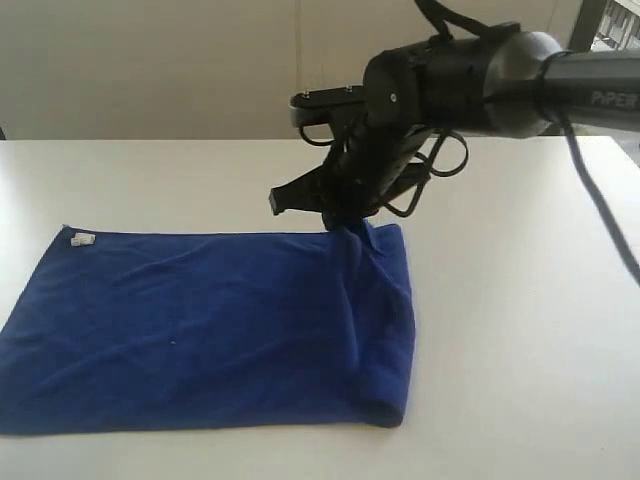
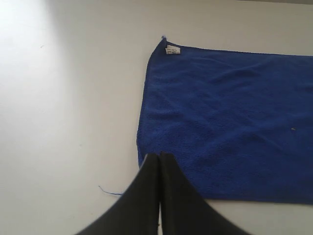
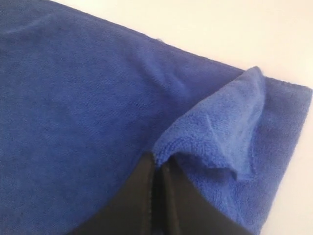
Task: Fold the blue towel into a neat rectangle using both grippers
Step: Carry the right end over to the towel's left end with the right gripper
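The towel's gripped part (image 1: 347, 246) is raised and the way to its tagged edge (image 1: 34, 285) is open, so the robot's right gripper should keep carrying it across and let go beside that edge.
The blue towel (image 1: 200, 330) lies spread on the white table, its white tag (image 1: 82, 239) at the far left corner. Its right end is doubled over in a soft roll (image 1: 385, 340). My right gripper (image 1: 347, 224) is shut on the towel's far right corner and holds it a little above the table. In the right wrist view the pinched corner (image 3: 220, 127) of the towel (image 3: 73, 98) rises in a peak from the gripper (image 3: 158, 164). My left gripper (image 2: 160, 155) is shut with nothing in it, over the left edge of the towel (image 2: 230, 122) near a corner, opposite the tag (image 2: 172, 50).
The white table (image 1: 520, 300) runs bare to the right of the towel and behind it. A loose blue thread (image 2: 108, 191) lies on the table beside the left gripper. A pale wall (image 1: 150, 60) stands behind the table.
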